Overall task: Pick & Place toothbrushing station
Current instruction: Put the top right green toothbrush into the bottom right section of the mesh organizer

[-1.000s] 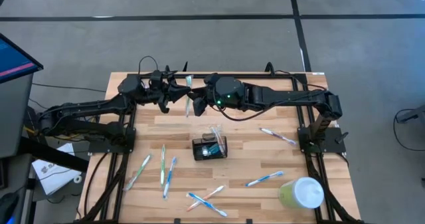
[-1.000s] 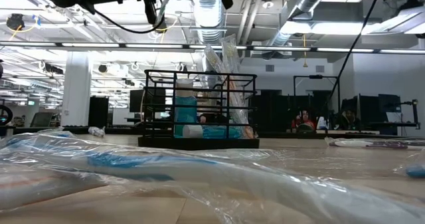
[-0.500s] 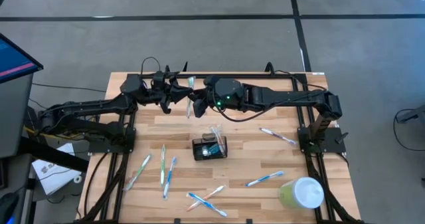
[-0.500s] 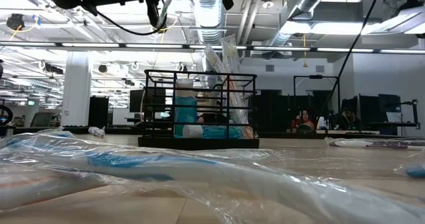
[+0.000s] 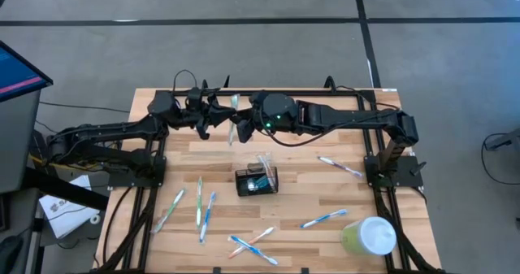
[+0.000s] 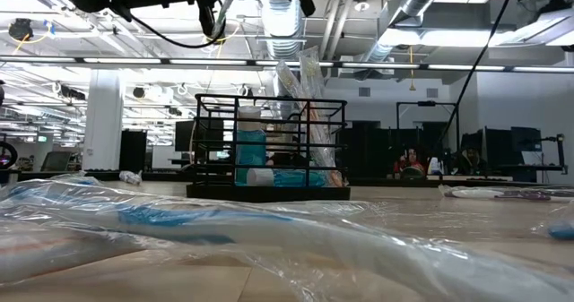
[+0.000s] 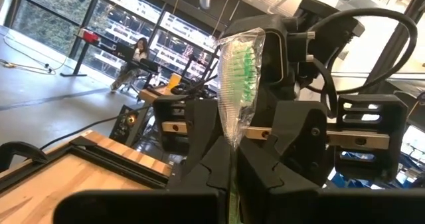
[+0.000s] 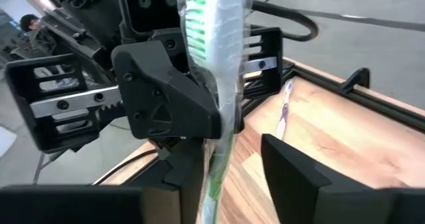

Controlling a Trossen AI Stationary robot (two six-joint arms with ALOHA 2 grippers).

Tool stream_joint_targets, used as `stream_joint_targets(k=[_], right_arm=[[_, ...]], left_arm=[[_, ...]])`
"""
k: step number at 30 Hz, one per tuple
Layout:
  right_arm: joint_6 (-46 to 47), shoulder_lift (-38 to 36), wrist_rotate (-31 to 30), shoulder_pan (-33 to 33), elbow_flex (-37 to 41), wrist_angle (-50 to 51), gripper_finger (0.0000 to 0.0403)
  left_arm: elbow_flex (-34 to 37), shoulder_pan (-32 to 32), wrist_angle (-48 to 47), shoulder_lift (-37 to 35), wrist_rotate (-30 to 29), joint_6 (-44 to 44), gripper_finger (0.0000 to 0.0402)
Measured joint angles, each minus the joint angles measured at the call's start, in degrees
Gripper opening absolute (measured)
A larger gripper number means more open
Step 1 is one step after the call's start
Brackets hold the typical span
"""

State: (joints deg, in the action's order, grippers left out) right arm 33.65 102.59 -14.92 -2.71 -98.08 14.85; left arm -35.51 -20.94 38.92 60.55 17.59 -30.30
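Note:
My left gripper is pinching the toothbrush [image 8: 228, 104] below its head. My right gripper should close on the toothbrush's handle [image 8: 218, 167] first, and then my left gripper should open and move back.
The toothbrushing station [image 5: 257, 180] is a small black wire holder in the middle of the table, with wrapped brushes standing in it; it also shows in the low view [image 6: 269, 150]. My two grippers meet high above the table's far middle. My left gripper [image 5: 215, 115] is shut on a plastic-wrapped toothbrush with green bristles [image 5: 232, 115]. My right gripper [image 5: 242, 128] faces it, open. Its fingers [image 8: 292, 171] stand on either side of the brush's handle [image 8: 219, 157]. My left gripper pinches the wrapped toothbrush's handle [image 7: 234, 144] between its two fingers, a little below the head. The fingers come level from the table's left and lie across the brush. The green-bristled head [image 7: 240, 58] stands out past them. The brush is lifted clear of the table.
Several wrapped toothbrushes lie on the table: at near left [image 5: 200, 202], at right [image 5: 340, 167], at near right [image 5: 323, 219] and at the near edge [image 5: 252, 244]. A pale green cup with a white lid [image 5: 370, 236] stands at the near right corner.

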Motion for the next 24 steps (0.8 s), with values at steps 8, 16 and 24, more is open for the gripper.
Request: stream_joint_targets(k=[8,16,24], right_arm=[[-0.7,0.0,4.3,-0.3,-0.1,-0.1,0.0057],[-1.1,0.0,4.6,-0.3,-0.1,0.2,0.0016],[-1.8,0.0,4.6,-0.3,-0.1,1.8,0.0015]], left_arm=[[0.0,1.0,0.0,0.0,0.6,-0.1,0.0002],[0.0,1.1,0.0,0.0,0.8,-0.1,0.0001],[0.1,1.1,-0.5,0.0,0.8,-1.9,0.0005]])
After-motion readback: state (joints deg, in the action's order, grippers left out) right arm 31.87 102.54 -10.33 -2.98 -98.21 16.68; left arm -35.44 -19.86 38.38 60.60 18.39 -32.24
